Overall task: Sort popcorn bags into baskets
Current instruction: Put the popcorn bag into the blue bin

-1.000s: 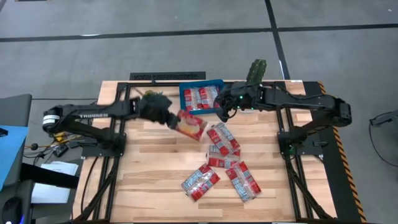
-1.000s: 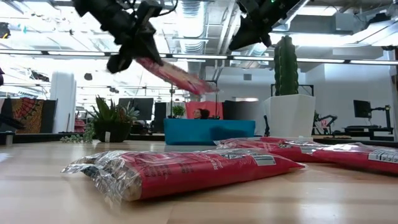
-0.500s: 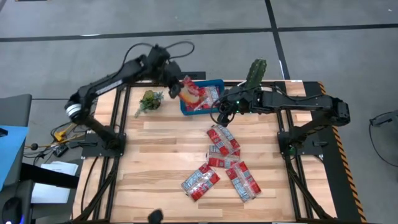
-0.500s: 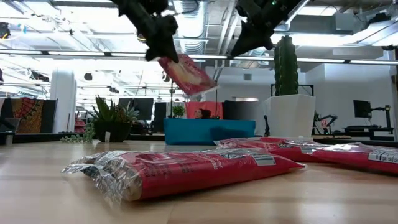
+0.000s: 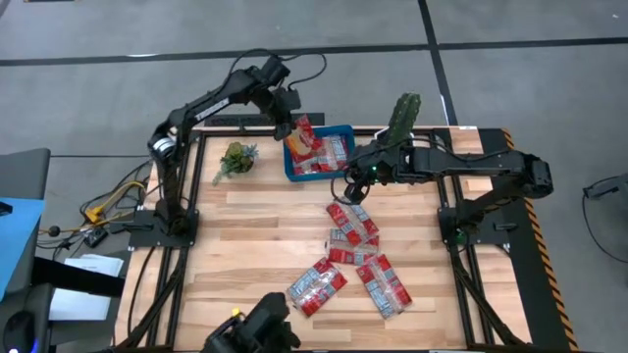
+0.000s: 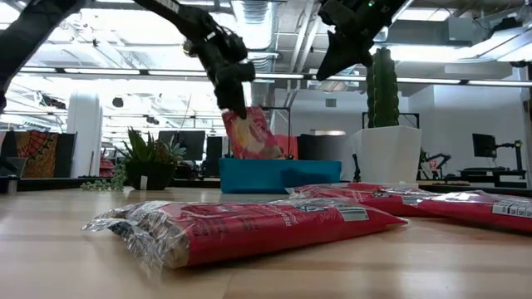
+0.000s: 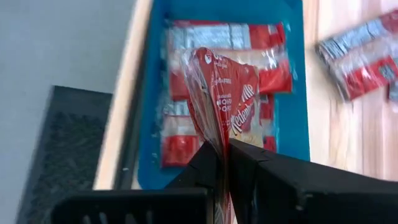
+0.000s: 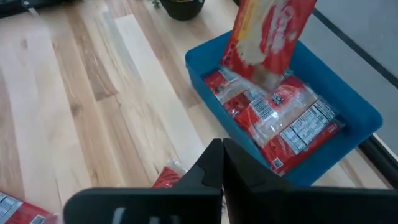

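Note:
My left gripper should keep lowering the red bag until it rests on the flat bags (image 5: 308, 166) and then let go, because the red bag's lower end (image 6: 263, 153) is inside the blue basket's rim.
My left gripper (image 5: 291, 122) is over the far edge of the table, shut on a red popcorn bag (image 5: 302, 135) that hangs above the blue basket (image 5: 345, 131). In the low view the bag (image 6: 249, 133) dangles below the gripper (image 6: 235, 100), over the basket (image 6: 278, 176). Other red bags lie flat inside the basket (image 8: 280, 124). Several more bags lie flat on the wood, one near the middle (image 5: 351, 220) and one nearer the front (image 5: 316, 286). My right gripper (image 5: 353, 184) hovers shut and empty beside the basket's near right corner; its fingers (image 8: 222, 149) are together. My left gripper pinches the bag's upper edge (image 7: 214, 127) between its two fingers, coming from above and pointing down. The bag is lifted clear and hangs nearly upright below the fingers, its lower end (image 6: 264, 152) just above the basket's rim.
A cactus in a white pot (image 5: 402, 116) stands at the far edge, right of the basket. A small green plant (image 5: 235, 157) sits left of it. A dark object (image 5: 255, 328) shows at the table's near edge. Bare wood lies on the table's left half (image 5: 245, 235).
My left gripper has carried the bag from the table's left-middle toward the far edge and rightward, ending over the basket. The bag, first held slanting and nearly flat, now hangs close to upright. A dark object has come into view at the near edge.

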Motion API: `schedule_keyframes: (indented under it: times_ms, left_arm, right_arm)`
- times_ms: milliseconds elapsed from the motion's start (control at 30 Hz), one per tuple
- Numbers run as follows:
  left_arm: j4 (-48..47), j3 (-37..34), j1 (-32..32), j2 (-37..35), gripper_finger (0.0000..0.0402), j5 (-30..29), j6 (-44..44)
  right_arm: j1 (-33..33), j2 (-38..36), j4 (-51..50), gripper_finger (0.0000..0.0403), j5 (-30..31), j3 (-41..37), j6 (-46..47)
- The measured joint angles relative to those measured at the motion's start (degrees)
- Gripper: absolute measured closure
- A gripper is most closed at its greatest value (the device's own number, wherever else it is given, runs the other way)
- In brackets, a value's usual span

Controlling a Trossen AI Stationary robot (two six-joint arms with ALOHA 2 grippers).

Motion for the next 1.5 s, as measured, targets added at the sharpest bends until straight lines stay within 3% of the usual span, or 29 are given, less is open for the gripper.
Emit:
schedule_keyframes:
  times_ms: [267, 500, 700, 1133, 1333, 1400, 1500]
  left_arm:
    - [-2.0, 0.6, -0.4, 4.7, 0.0396, 0.7, 6.0]
    - [-1.5, 0.7, -1.1, 5.2, 0.0392, 0.2, 8.0]
    - [-1.3, 0.7, -2.1, 5.3, 0.0384, -0.5, 11.3]
    - [4.1, 0.7, -4.4, 5.2, 0.021, -12.1, 10.2]
    - [2.8, 4.4, -5.0, 5.3, 0.0154, -18.7, 6.7]
    - [-0.2, 7.5, -5.0, 5.3, 0.0145, -17.8, 3.8]
    - [-5.4, 13.6, -5.0, 5.2, 0.0144, -9.3, -3.4]
  right_arm:
    - [0.1, 0.0, 0.0, 0.0375, 0.0, 0.0, 1.4]
    - [0.1, 0.0, 0.0, 0.0386, 0.0, 0.0, 1.5]
    - [0.0, 0.0, 0.0, 0.037, 0.0, 0.0, 1.4]
    - [-0.3, 0.0, 0.0, 0.0378, 0.0, 0.0, 1.3]
    - [-0.3, 0.0, -0.7, 0.0383, 0.0, 0.0, 1.3]
    - [-0.3, -0.1, -3.2, 0.038, 0.0, 0.0, 2.7]
    - [0.4, -0.1, -10.4, 0.0375, 0.0, -0.3, 8.0]
